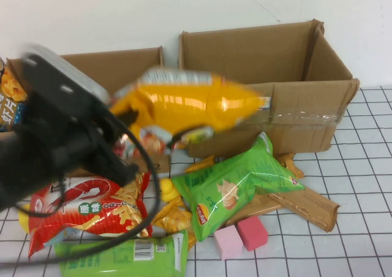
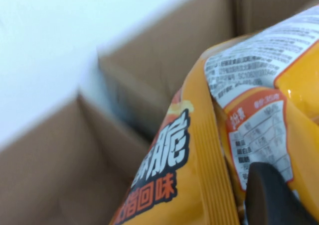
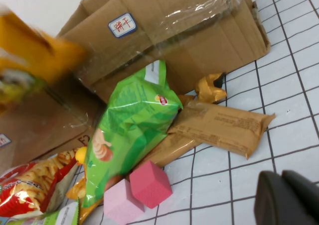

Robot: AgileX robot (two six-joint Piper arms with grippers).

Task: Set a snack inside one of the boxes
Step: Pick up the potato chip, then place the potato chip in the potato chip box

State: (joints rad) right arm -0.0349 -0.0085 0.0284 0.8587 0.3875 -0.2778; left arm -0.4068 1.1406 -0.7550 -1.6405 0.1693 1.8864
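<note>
The yellow-orange snack bag (image 1: 191, 104) hangs across the gap toward the larger box, so my left gripper needs to swing it back and lower it into the smaller box (image 1: 133, 65).
My left gripper (image 1: 130, 129) is shut on a yellow-orange snack bag (image 1: 190, 102) and holds it in the air in front of the two cardboard boxes, across the gap between them. The smaller box (image 1: 116, 68) is at the back left, the larger open box (image 1: 294, 105) at the back right. In the left wrist view the bag (image 2: 209, 185) fills about the right half of the frame, with one dark finger (image 2: 269, 195) pressed on it and the box walls (image 2: 149, 75) behind. My right gripper (image 3: 286, 200) is shut and empty, low over the tiled table (image 3: 224, 180), out of the high view.
Other snacks lie on the table in front of the boxes: a green chip bag (image 1: 236, 185), a red shrimp-chip bag (image 1: 92, 209), a green pack (image 1: 122, 255), brown packs (image 1: 306, 203) and two pink cubes (image 1: 242, 235). A black cable (image 1: 153, 191) hangs from the left arm.
</note>
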